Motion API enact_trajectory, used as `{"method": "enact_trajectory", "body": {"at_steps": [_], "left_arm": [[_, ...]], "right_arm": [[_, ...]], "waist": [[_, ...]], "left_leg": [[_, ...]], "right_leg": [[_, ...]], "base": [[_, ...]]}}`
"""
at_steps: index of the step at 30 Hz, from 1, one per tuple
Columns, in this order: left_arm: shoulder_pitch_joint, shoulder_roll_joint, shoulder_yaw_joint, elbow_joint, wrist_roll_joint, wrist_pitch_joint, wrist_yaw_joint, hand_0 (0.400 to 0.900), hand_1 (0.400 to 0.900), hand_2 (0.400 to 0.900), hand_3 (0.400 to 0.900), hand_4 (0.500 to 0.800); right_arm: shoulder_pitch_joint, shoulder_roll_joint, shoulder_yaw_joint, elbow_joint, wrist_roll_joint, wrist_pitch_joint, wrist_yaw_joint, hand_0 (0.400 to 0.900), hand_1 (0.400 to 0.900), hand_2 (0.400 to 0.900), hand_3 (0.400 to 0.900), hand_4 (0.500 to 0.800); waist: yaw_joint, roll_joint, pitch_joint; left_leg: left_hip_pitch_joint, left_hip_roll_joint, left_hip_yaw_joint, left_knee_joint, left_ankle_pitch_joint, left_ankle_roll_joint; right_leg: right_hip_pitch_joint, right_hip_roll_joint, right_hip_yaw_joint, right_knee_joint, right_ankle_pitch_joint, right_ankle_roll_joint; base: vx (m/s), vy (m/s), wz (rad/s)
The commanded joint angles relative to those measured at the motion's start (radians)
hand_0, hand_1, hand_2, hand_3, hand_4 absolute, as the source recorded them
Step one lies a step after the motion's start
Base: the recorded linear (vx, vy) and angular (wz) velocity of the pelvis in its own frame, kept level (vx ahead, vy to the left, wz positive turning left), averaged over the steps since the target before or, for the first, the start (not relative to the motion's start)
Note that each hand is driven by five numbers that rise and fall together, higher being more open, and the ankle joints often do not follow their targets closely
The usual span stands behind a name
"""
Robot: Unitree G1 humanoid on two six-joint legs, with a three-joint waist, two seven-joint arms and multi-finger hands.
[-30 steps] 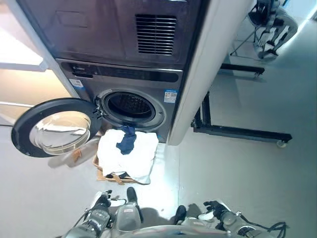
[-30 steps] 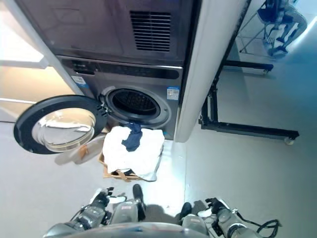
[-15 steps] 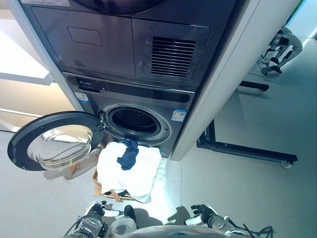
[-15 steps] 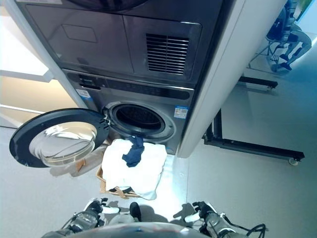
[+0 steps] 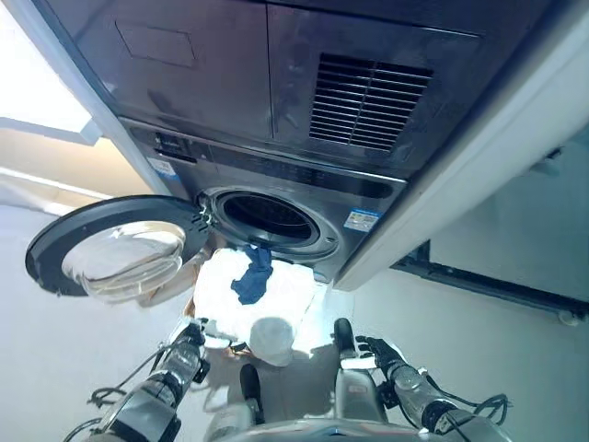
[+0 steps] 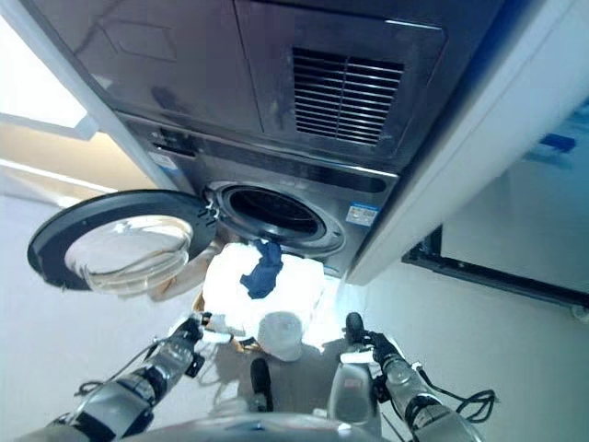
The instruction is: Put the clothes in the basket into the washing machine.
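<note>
Some white clothes should get dragged along when I push the dark blue garment into the drum, because the garment lies bunched up on their loose heap.
The washing machine stands ahead with its drum open and its round door swung out to the left. The wicker basket sits on the floor right in front of the drum. It is heaped with white clothes, and a dark blue garment lies on top. My left hand is open at the basket's near left edge. My right hand is open and empty, to the right of the basket and apart from it.
A second grey unit with a vent grille is stacked above the washer. A white panel runs along the machine's right side. A black wheeled frame lies on the floor at the right.
The camera has moved closer to the machine and tilted. Both hands have come forward, and the left one is now at the basket's near edge.
</note>
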State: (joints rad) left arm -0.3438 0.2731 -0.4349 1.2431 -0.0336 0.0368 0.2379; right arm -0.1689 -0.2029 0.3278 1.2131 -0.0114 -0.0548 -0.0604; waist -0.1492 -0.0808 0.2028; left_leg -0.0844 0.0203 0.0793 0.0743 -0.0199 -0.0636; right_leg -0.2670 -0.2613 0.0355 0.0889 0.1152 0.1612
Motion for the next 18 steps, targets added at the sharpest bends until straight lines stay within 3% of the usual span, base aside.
{"method": "enact_trajectory", "body": {"at_steps": [1,3,7,18], "left_arm": [[-0.069,0.026,0.031,-0.027,-0.064,-0.043,0.086,0.9,0.9,0.9,0.9,0.8],[-0.096,0.026,0.024,-0.027,-0.065,-0.057,0.104,0.9,0.9,0.9,0.9,0.8],[-0.184,0.059,0.008,-0.04,-0.135,-0.041,0.137,0.9,0.9,0.9,0.9,0.8],[-0.398,0.194,0.024,-0.005,-0.219,-0.024,0.143,0.9,0.9,0.9,0.9,0.8]], "right_arm": [[0.06,-0.119,0.011,0.05,-0.008,0.051,-0.052,0.9,0.9,0.9,0.9,0.8],[0.05,-0.131,0.01,0.054,0.006,0.046,-0.054,0.9,0.9,0.9,0.9,0.8],[0.017,-0.167,0.023,0.045,0.017,0.045,-0.059,0.9,0.9,0.9,0.9,0.8],[-0.034,-0.198,0.048,0.023,0.06,0.045,-0.042,0.9,0.9,0.9,0.9,0.8]], "waist": [[-0.027,0.015,0.04],[-0.033,0.024,0.05],[-0.047,0.05,0.088],[-0.077,0.047,0.169]], "left_leg": [[-0.014,0.167,0.04,0.207,-0.183,0.02],[-0.02,0.171,0.035,0.198,-0.176,0.018],[-0.055,0.177,0.016,0.225,-0.189,0.015],[-0.253,0.202,-0.012,0.436,-0.253,0.005]], "right_leg": [[-0.186,-0.013,0.032,0.231,-0.013,0.006],[-0.212,-0.002,0.04,0.255,-0.024,0.001],[-0.326,0.027,0.045,0.369,-0.046,-0.01],[-0.486,0.059,0.084,0.557,-0.117,-0.009]], "base": [[-0.07,0.038,0.31],[-0.09,0.043,0.27],[-0.09,0.07,0.03],[-0.1,0.009,-0.09]]}}
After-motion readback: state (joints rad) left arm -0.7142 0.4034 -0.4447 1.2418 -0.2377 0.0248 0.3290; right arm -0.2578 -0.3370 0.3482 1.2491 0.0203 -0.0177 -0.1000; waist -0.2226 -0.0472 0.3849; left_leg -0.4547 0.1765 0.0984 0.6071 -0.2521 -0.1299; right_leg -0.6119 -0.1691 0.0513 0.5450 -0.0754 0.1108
